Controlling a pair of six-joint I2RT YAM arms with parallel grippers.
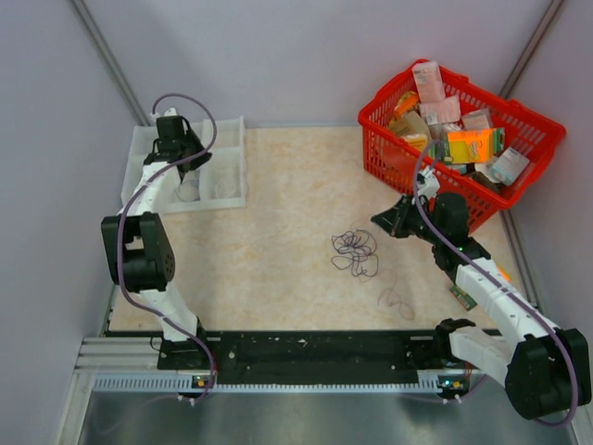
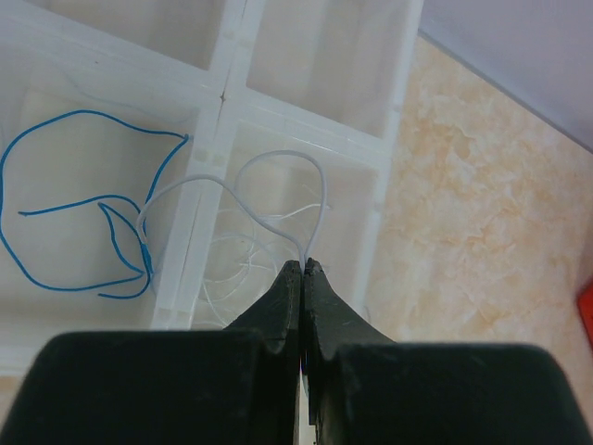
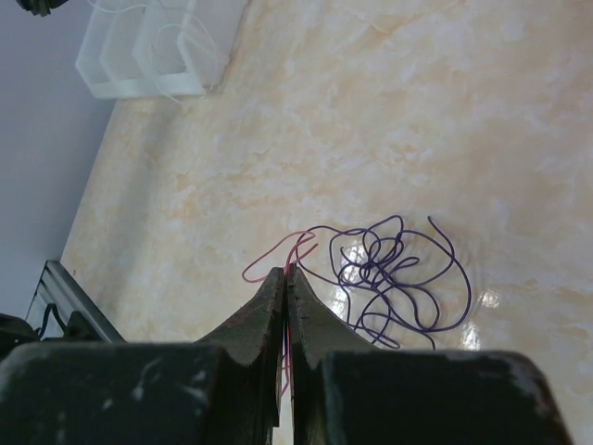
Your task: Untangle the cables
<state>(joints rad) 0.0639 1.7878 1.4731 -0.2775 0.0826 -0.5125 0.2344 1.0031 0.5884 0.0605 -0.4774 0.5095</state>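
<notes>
The white wire loop is hanging over the compartment with the white wires. My left gripper should carry on lowering the loop until it is inside, and then let go.
A purple tangle of thin cables lies on the table's middle; it also shows in the right wrist view. My right gripper is shut on a thin pink-red wire just behind that tangle, and sits above the table. My left gripper is shut on a white wire loop over the white compartment tray at the back left. A blue wire lies loose in the tray's left compartment.
A red basket full of packets stands at the back right, close behind the right arm. A pale pink loop lies on the table near the front. More faint white wires lie in the tray. Grey walls enclose the table.
</notes>
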